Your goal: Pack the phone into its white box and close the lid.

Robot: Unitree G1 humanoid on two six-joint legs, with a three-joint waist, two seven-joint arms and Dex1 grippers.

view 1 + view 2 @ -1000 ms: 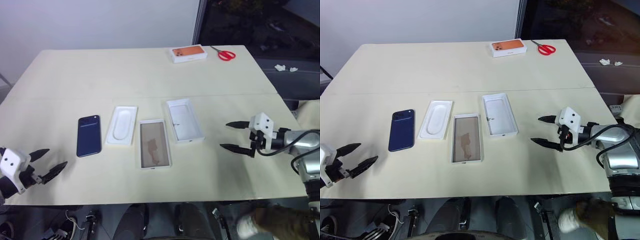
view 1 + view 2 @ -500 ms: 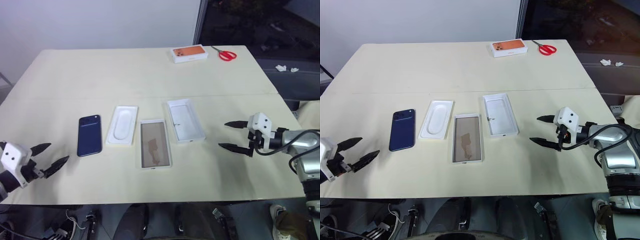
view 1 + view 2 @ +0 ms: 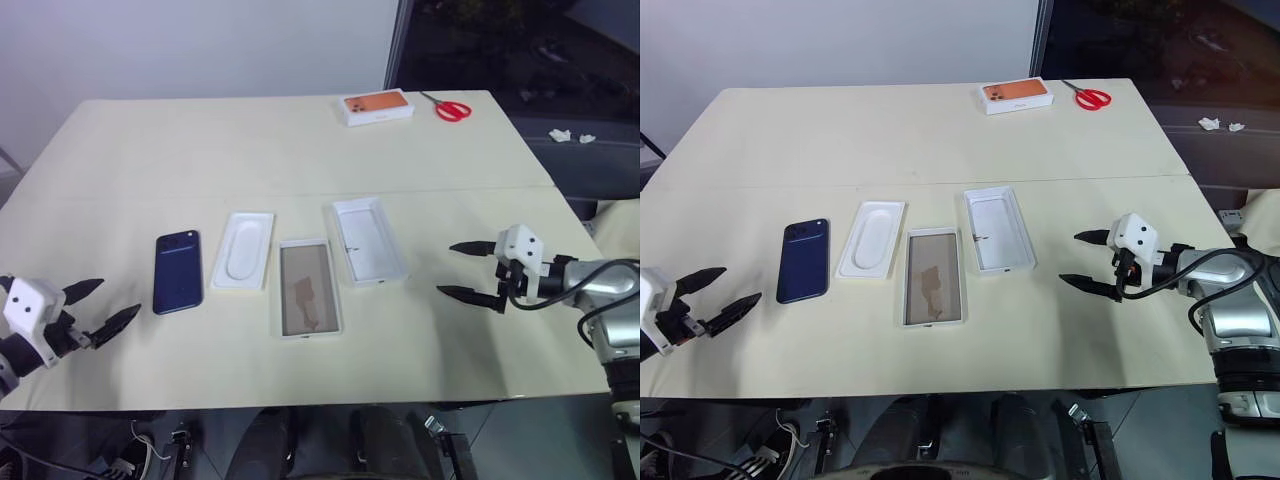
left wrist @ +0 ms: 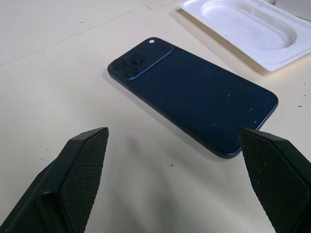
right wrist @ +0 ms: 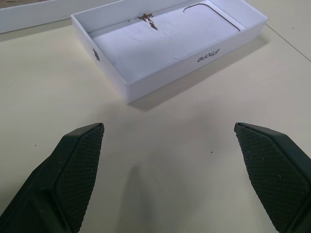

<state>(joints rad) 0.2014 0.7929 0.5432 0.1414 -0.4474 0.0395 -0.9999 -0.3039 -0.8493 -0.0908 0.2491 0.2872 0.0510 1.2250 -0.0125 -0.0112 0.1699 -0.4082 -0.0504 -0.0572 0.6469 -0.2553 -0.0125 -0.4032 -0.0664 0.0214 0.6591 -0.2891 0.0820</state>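
Note:
I expect the dark blue phone to lie flat across the white insert when I lower it into the box, because the oval hollow is narrower.
The dark blue phone lies back up on the table, its camera cluster at the far corner. To its right lie the white moulded insert, the white box with a brownish floor, and the lid, which rests inside up. My left gripper hovers open near the table's front left edge, pointing at the phone, a short way off. Right of the lid, my right gripper hangs open and empty, facing the lid's long side.
A white box with an orange top and red scissors lie at the table's far right edge. A seam runs across the tabletop behind the parts. Bare tabletop lies between the grippers and the parts.
Both grippers stay open and almost in place. A shoe seen on the floor at the lower right earlier has gone from view.

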